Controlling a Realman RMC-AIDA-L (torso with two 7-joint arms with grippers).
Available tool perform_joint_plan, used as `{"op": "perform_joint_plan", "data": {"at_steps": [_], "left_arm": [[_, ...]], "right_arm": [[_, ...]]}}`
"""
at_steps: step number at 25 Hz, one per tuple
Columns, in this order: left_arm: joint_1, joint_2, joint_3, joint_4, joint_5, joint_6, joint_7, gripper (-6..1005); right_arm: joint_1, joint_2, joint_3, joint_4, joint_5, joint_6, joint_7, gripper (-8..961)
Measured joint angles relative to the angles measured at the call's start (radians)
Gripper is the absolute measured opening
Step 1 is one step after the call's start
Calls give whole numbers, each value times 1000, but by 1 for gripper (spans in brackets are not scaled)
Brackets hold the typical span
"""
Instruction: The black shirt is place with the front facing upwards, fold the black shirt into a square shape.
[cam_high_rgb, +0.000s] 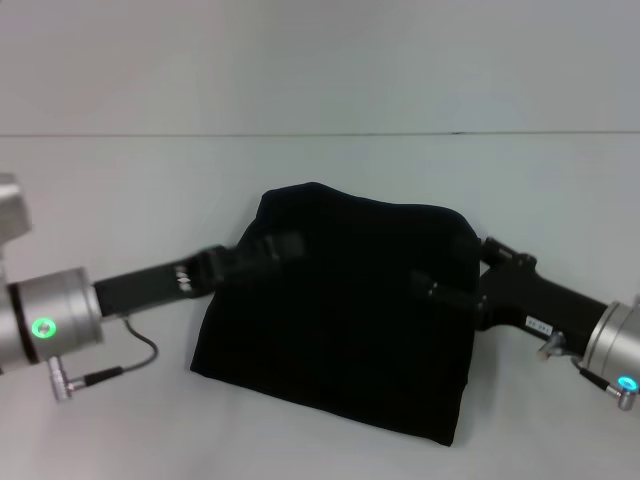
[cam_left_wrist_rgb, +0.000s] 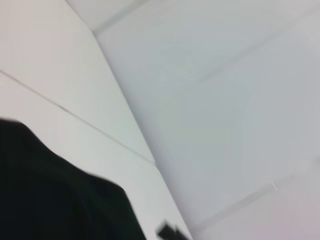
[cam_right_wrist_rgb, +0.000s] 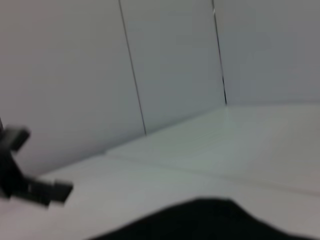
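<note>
The black shirt's near edge (cam_high_rgb: 320, 406) is at a slant, so my right gripper should move back and my left gripper should grab the shirt's far corner (cam_high_rgb: 270, 203) and pull the shirt straight.
The black shirt (cam_high_rgb: 340, 320) lies folded into a rough rectangle in the middle of the white table, with no lettering showing. My left gripper (cam_high_rgb: 270, 250) reaches in from the left over the shirt's upper left part. My right gripper (cam_high_rgb: 430, 285) comes in from the right over the shirt's right side. Both are black against the black cloth, open and empty. A dark stretch of the shirt (cam_left_wrist_rgb: 55, 200) fills the lower corner of the left wrist view, and a hump of the shirt (cam_right_wrist_rgb: 215, 220) shows in the right wrist view.
The white table (cam_high_rgb: 320, 170) spreads around the shirt, with a seam line across its far part. A grey cable (cam_high_rgb: 140, 355) hangs from the left wrist beside the shirt's left edge. A black gripper part (cam_right_wrist_rgb: 20, 170) shows far off in the right wrist view.
</note>
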Motion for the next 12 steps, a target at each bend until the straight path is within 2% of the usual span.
{"op": "perform_joint_plan", "data": {"at_steps": [4, 12], "left_arm": [[15, 4, -66, -3, 0, -45, 1, 888], [-6, 21, -65, -35, 15, -123, -9, 883]], "right_arm": [[7, 0, -16, 35, 0, 78, 4, 915], [7, 0, -26, 45, 2, 158, 7, 915]]}}
